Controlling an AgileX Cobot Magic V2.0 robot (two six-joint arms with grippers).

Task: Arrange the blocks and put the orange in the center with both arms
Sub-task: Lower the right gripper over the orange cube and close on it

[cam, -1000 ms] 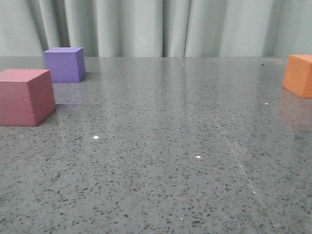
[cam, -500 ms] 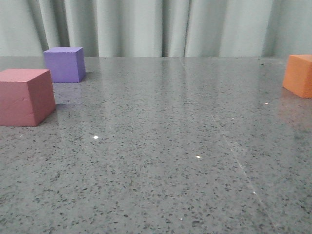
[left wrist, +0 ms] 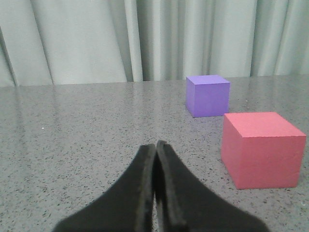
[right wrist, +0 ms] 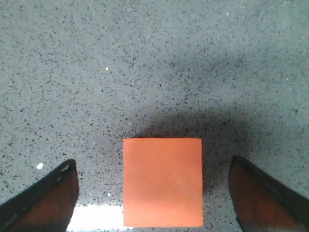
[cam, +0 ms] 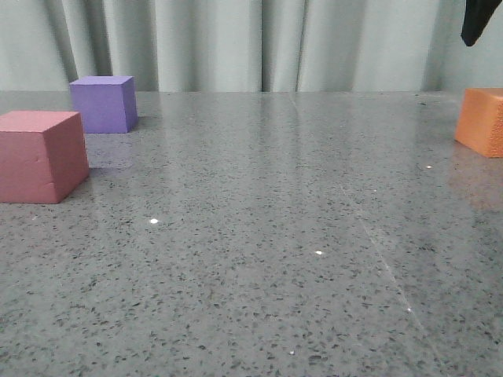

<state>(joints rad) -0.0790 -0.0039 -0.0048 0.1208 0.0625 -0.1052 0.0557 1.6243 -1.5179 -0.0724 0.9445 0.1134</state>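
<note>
The orange cube [right wrist: 162, 182] is clear and square between the right gripper's open fingers, so the robot should keep going down until the ends of the fingers are on either side of its sides [right wrist: 199, 183], then close them.
The orange cube [cam: 482, 120] sits on the grey table at the far right edge of the front view. A dark tip of my right gripper [cam: 475, 22] shows above it there. In the right wrist view my right gripper [right wrist: 153, 166] is open, its two fingers wide apart on either side of the orange cube [right wrist: 162, 181], above it and not touching. The dull red-pink cube [cam: 41, 155] and the purple cube [cam: 104, 103] stand at the left. My left gripper [left wrist: 155, 145] is shut and empty, low over the table, near the red-pink cube [left wrist: 261, 149] and the purple cube [left wrist: 207, 94].
The speckled grey table [cam: 259, 236] stretches between the two groups of cubes. A pale curtain [cam: 251, 43] hangs behind the table's far edge. A bright glare patch [right wrist: 96, 217] lies beside the orange cube.
A dark tip of my right gripper has come into the front view at the top right, above the orange cube. The three cubes have not moved.
</note>
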